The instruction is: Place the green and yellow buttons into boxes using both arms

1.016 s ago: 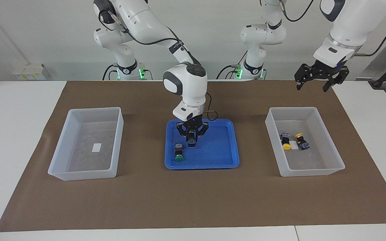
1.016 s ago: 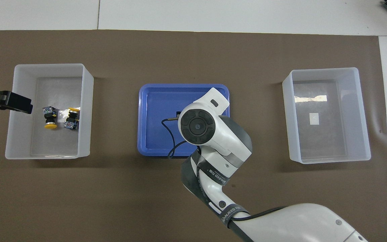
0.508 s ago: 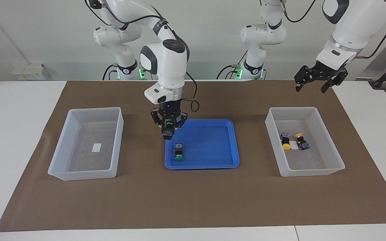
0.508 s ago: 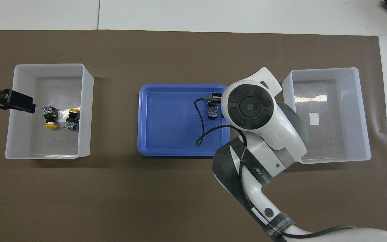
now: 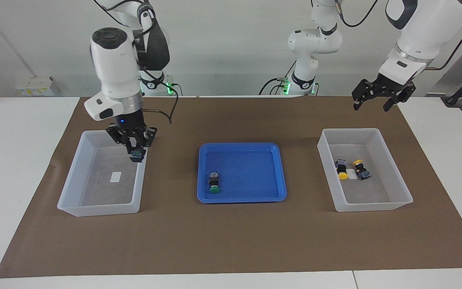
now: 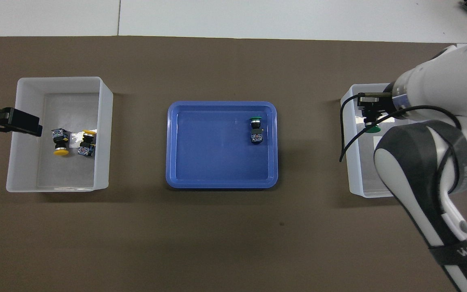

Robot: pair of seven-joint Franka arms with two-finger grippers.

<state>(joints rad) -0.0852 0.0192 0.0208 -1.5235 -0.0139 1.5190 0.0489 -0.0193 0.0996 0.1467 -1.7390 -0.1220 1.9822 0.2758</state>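
Observation:
The green button (image 5: pixel 136 154) is past the side of the empty box, so my right gripper should keep moving inward and down and let go of the button near the box's open bottom (image 5: pixel 107 183).
My right gripper (image 5: pixel 136 153) is shut on a green button (image 6: pixel 373 129) and hangs over the box (image 5: pixel 98 208) at the right arm's end, close to the wall on the tray's side. In the overhead view my right gripper (image 6: pixel 370 118) and arm cover much of that box (image 6: pixel 353 178). A second green button (image 5: pixel 213 183) lies in the blue tray (image 5: pixel 241 198). Two yellow buttons (image 5: pixel 341 169) (image 5: pixel 360 168) lie in the box (image 5: pixel 371 206) at the left arm's end. My left gripper (image 5: pixel 371 105) waits open and empty in the air beside that box.
A brown mat (image 5: pixel 231 241) covers the middle of the white table, and both boxes and the tray stand on it. The robot bases with their cables stand along the table's edge nearest the robots.
My right arm lifted a green button out of the blue tray and swung it over the box at its own end. The left gripper hardly moved.

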